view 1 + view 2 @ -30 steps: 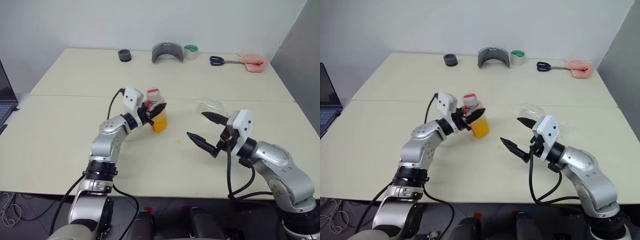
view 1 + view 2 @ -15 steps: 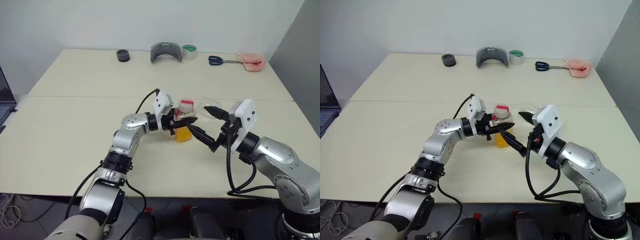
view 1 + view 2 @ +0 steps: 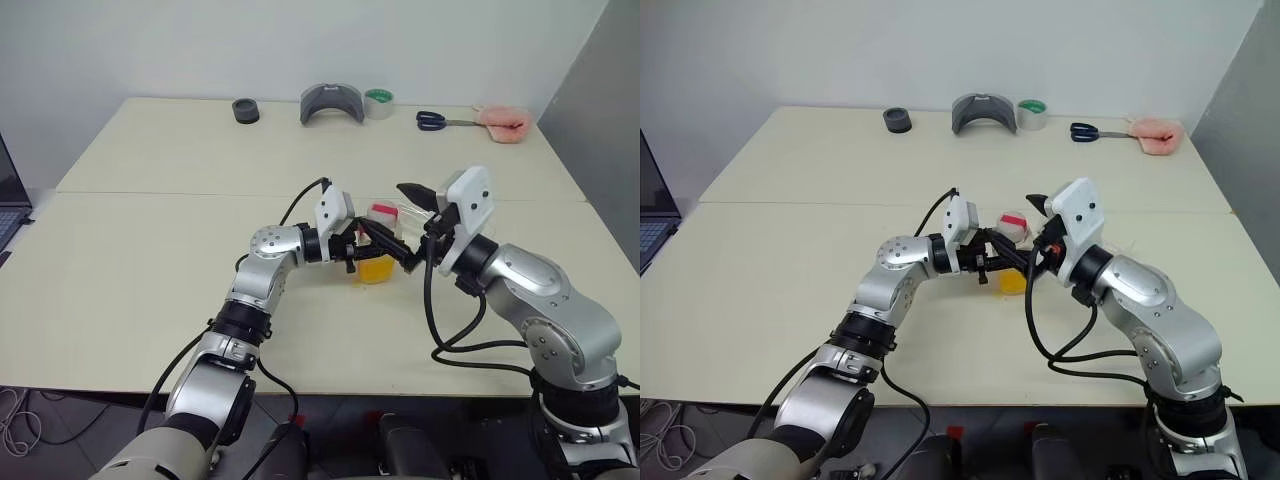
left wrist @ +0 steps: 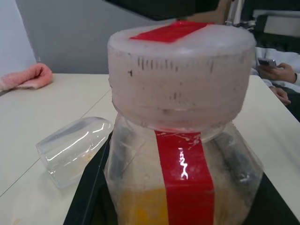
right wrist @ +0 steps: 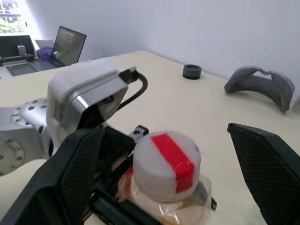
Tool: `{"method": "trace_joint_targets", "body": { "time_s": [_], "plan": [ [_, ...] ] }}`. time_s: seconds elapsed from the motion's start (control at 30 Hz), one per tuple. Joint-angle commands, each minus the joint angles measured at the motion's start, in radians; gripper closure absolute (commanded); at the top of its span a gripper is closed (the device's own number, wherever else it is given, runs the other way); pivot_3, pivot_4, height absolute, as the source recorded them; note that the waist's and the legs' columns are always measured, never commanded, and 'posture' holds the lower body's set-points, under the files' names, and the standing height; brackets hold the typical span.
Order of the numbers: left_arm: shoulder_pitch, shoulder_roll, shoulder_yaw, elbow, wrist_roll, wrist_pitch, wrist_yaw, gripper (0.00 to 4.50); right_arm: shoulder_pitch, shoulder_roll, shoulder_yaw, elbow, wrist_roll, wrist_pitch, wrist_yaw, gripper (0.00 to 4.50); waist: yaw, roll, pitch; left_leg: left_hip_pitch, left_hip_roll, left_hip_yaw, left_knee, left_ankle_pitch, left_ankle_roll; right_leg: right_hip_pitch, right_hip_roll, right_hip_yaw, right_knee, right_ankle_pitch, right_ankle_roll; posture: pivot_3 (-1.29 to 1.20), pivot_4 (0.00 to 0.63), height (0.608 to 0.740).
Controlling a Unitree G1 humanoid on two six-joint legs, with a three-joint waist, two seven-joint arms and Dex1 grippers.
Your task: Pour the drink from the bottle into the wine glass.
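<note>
The white cap (image 3: 382, 211) sits low over the bottle's neck (image 5: 162, 198), so when I turn the cap, its red strip should move around while the cap stays on.
My left gripper (image 3: 368, 246) is shut on the body of the bottle (image 4: 183, 154) and holds it upright just above the table's middle. The orange drink (image 3: 376, 270) fills the bottle's lower part. Its white cap with a red strip (image 5: 165, 159) is on. My right gripper (image 3: 399, 222) is open, reaching in from the right, with one black finger (image 5: 70, 173) on each side of the cap; I cannot tell whether they touch it. The clear cup (image 4: 75, 150) lies on its side on the table to the right of the bottle and slightly further back, largely hidden by my right gripper in the eye views.
Along the table's far edge lie a black ring (image 3: 245, 110), a grey curved piece (image 3: 334, 103), a green tape roll (image 3: 379, 102), scissors (image 3: 440, 121) and a pink cloth (image 3: 503, 121). A laptop (image 3: 8, 200) stands off the left side. A person's hand (image 4: 276, 75) holds a phone beyond the table.
My left gripper has carried the bottle to the right, toward the table's middle. My right gripper has risen and moved in, so its open fingers now flank the cap.
</note>
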Motion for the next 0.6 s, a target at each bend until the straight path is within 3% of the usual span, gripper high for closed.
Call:
{"method": "trace_joint_targets", "body": {
  "time_s": [0.03, 0.33, 0.43, 0.6],
  "plan": [
    [-0.017, -0.004, 0.004, -0.034, -0.004, -0.021, -0.002, 2.72, -0.023, 0.000, -0.006, -0.016, -0.007, -0.004, 0.001, 0.00, 0.000, 0.000, 0.000, 0.000, 0.000, 0.000, 0.000, 0.000, 0.000, 0.000, 0.000, 0.000, 0.000, 0.000, 0.000, 0.00, 0.150, 0.740],
    [-0.009, -0.002, 0.004, -0.045, -0.002, -0.013, 0.005, 2.72, -0.028, -0.003, 0.018, -0.005, -0.031, -0.001, 0.005, 0.00, 0.000, 0.000, 0.000, 0.000, 0.000, 0.000, 0.000, 0.000, 0.000, 0.000, 0.000, 0.000, 0.000, 0.000, 0.000, 0.00, 0.150, 0.740],
    [-0.007, -0.003, 0.003, -0.049, -0.004, -0.008, 0.004, 2.72, -0.026, 0.000, 0.023, 0.007, -0.047, -0.005, 0.000, 0.58, 0.000, 0.000, 0.000, 0.000, 0.000, 0.000, 0.000, 0.000, 0.000, 0.000, 0.000, 0.000, 0.000, 0.000, 0.000, 0.00, 0.150, 0.740],
    [-0.006, -0.004, 0.002, -0.052, -0.004, -0.007, 0.001, 2.72, -0.017, 0.004, 0.029, 0.010, -0.053, -0.011, 0.013, 2.36, -0.001, 0.000, 0.000, 0.000, 0.000, 0.000, 0.000, 0.000, 0.000, 0.000, 0.000, 0.000, 0.000, 0.000, 0.000, 0.00, 0.150, 0.740]
  ]
}}
